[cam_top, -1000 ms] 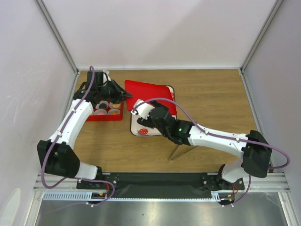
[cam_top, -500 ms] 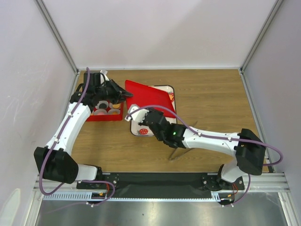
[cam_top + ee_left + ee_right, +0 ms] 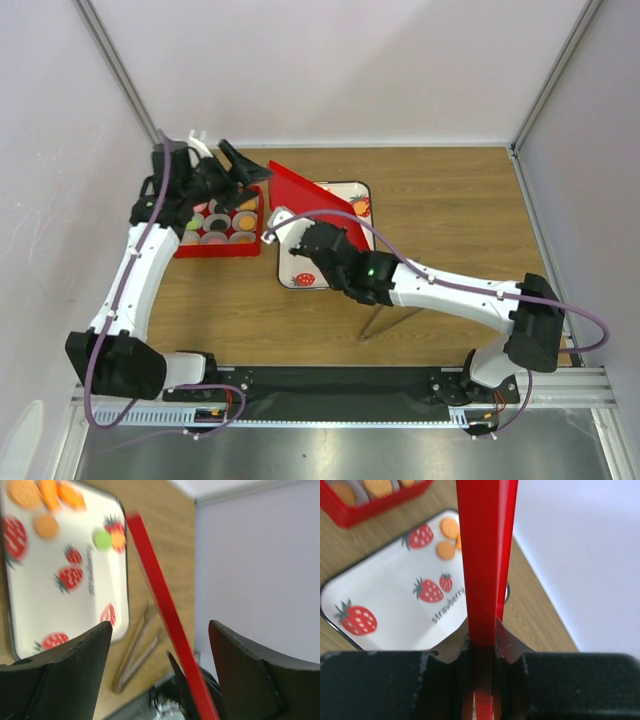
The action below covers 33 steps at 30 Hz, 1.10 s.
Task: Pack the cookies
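The lid in the robot's right gripper tilts over the tray, so the robot should swing it toward the red box (image 3: 219,232) and pass the lid's free edge to the left gripper.
Several cookies, orange ones (image 3: 46,526) and a green one (image 3: 102,539), lie at the far end of the white strawberry tray (image 3: 50,595). More orange cookies (image 3: 377,486) sit in the cups of the red box (image 3: 215,248). A flat red lid (image 3: 310,200) stands tilted over the tray. My right gripper (image 3: 482,640) is shut on the lid's near edge (image 3: 482,555). My left gripper (image 3: 240,165) hangs open above the box's right end. The lid's edge (image 3: 155,580) runs between its fingers without touching them.
Metal tongs (image 3: 385,320) lie on the wooden table to the right of the tray, under my right arm. The red box stands just left of the tray (image 3: 300,280). White walls close off the back and both sides.
My left gripper has opened, let go of the red lid and drawn back to the left. My right gripper has closed on the lid's near edge.
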### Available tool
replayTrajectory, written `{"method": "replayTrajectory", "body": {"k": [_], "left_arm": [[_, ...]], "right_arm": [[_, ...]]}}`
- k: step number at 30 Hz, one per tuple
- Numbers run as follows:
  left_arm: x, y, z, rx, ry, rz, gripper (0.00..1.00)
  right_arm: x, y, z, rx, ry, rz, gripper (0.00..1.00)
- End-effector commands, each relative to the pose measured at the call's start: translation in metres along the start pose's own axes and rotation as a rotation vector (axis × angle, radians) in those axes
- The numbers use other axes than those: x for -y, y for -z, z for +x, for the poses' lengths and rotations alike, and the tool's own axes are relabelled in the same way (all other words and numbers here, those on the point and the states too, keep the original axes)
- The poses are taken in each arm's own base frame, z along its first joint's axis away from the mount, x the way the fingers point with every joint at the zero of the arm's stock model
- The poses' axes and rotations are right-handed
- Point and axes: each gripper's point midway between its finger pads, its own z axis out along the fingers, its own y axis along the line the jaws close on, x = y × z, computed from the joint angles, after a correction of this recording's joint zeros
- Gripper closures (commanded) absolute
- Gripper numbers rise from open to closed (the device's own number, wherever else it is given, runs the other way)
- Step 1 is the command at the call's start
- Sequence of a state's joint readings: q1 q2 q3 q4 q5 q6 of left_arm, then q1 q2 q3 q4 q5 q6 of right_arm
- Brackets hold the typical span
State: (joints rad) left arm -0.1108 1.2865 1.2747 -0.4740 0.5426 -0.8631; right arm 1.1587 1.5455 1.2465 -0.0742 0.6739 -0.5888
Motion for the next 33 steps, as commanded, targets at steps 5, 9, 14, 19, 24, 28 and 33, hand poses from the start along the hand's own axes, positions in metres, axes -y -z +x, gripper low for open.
{"method": "replayTrajectory", "body": {"k": [5,9,14,19,24,28,33], "left_arm": [[0.021,0.074,-0.091,0.389,-0.193,0.028,0.1],[0.002,0.093,-0.084,0.474,-0.216,0.034,0.09],[-0.02,0.083,-0.054,0.484,-0.253,0.126,0.09],[-0.031,0.069,-0.02,0.449,-0.333,0.302,0.07],[-0.04,0.057,-0.011,0.404,-0.377,0.339,0.07],[-0.04,0.053,-0.01,0.392,-0.411,0.371,0.07],[-0.05,0.045,-0.014,0.374,-0.4,0.332,0.07]], "right_arm": [[0.051,0.021,-0.053,0.053,-0.246,-0.118,1.0],[0.059,0.009,-0.059,0.029,-0.365,-0.312,1.0],[0.068,0.006,-0.086,0.084,-0.535,-0.587,1.0],[0.078,0.007,-0.096,0.127,-0.681,-0.789,1.0],[0.077,-0.002,-0.103,0.142,-0.831,-0.94,1.0],[0.074,0.003,-0.113,0.187,-0.913,-1.095,1.0],[0.076,-0.002,-0.121,0.233,-0.97,-1.169,1.0]]}}
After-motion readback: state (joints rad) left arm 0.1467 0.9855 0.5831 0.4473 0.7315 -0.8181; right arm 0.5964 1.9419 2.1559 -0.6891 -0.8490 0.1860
